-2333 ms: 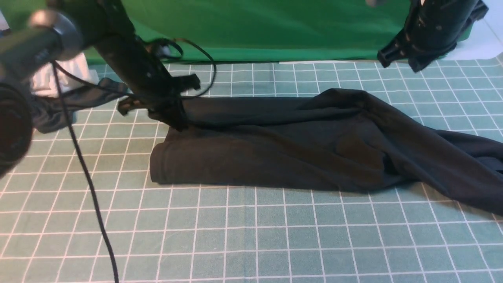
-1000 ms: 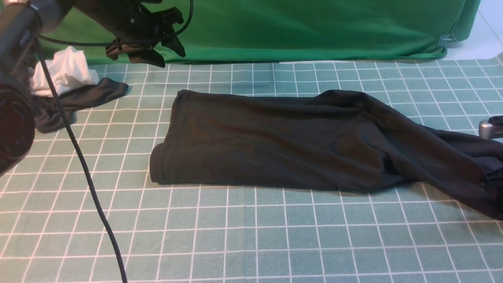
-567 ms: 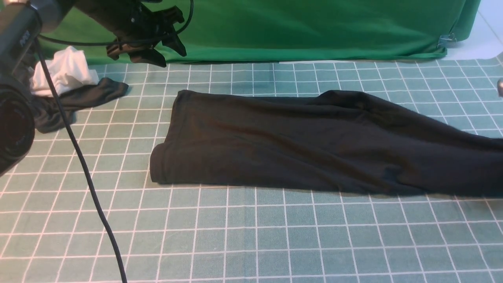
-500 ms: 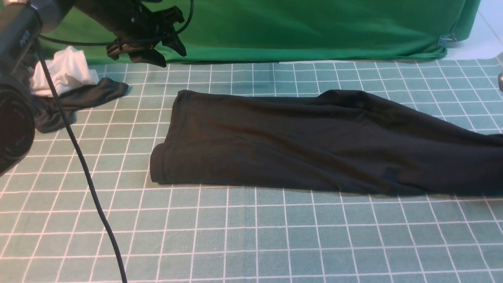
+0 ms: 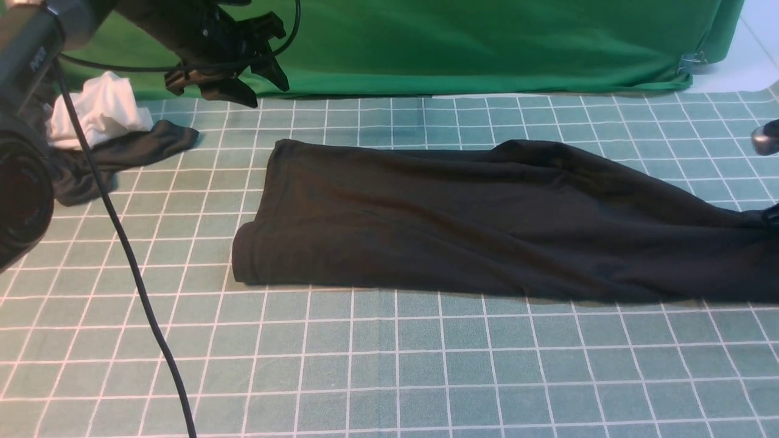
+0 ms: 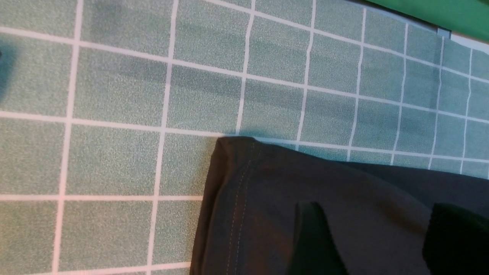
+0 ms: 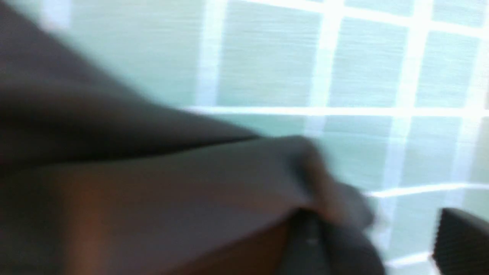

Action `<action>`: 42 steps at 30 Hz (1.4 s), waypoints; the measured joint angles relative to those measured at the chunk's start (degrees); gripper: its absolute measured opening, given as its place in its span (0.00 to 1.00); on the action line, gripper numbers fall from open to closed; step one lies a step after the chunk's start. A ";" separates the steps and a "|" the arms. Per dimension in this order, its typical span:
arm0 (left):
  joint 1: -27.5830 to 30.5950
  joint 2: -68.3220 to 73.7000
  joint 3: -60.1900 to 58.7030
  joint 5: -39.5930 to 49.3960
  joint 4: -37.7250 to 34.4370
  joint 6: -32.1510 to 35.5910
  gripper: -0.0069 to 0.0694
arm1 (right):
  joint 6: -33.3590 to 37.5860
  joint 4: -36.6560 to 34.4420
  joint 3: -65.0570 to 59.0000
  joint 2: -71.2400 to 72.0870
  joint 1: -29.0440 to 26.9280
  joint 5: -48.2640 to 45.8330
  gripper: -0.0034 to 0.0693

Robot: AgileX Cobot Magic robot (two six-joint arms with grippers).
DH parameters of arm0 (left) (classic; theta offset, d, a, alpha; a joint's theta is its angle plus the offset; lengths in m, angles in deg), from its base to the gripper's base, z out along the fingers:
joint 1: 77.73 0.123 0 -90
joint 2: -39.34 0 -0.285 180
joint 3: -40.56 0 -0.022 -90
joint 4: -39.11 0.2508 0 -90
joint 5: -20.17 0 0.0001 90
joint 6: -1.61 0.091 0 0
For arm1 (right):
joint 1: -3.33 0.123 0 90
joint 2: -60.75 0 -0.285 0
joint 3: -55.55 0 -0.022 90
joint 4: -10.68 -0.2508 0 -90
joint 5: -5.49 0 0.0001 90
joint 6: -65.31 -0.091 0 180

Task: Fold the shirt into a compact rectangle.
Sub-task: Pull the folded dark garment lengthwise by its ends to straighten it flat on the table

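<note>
The black shirt's far end (image 5: 252, 252) is loose and my left gripper is clear of it. The black shirt will slide along when I pull its other end.
The black shirt (image 5: 462, 225) lies folded into a long band across the checked mat (image 5: 389, 365), and its right end runs out of the front view. My left gripper (image 5: 258, 88) hangs open high above the back left of the mat. In the left wrist view the left gripper (image 6: 382, 244) hovers over the shirt's stitched hem corner (image 6: 244, 183) with nothing between its fingers. In the blurred right wrist view the right gripper (image 7: 386, 244) stands open at the shirt's right end (image 7: 172, 191). Cloth lies against one finger (image 7: 309, 244), and bare mat shows between the two fingers.
A dark grey garment (image 5: 115, 155) with a white cloth (image 5: 97, 115) lies at the back left. A big green cloth (image 5: 487, 42) hangs along the back. A black cable (image 5: 134, 274) crosses the front left. A bit of the right arm (image 5: 765, 137) shows at the right edge.
The shirt's rumpled right end has been drawn to the right and now lies flatter and straighter. The right arm has shifted at the frame's edge. The left gripper has risen, moved aside and opened.
</note>
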 joint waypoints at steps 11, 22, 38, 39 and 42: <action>0.00 0.00 0.00 0.20 0.00 0.00 0.57 | 8.56 -19.96 7.90 5.80 -0.07 -9.04 0.16; 0.00 0.00 0.00 0.20 0.00 0.00 0.57 | 23.42 -42.24 7.61 -3.21 0.75 -3.83 0.07; 0.00 0.00 0.00 0.20 0.11 0.00 0.57 | 21.64 -42.44 16.81 -0.34 -9.37 -15.40 0.10; 0.00 0.00 0.00 0.20 0.11 0.00 0.57 | 21.77 -42.44 16.81 0.02 -10.82 -18.99 0.12; 0.00 0.00 0.00 0.20 0.11 0.00 0.57 | 21.81 -42.32 15.74 0.13 -14.05 -23.63 0.28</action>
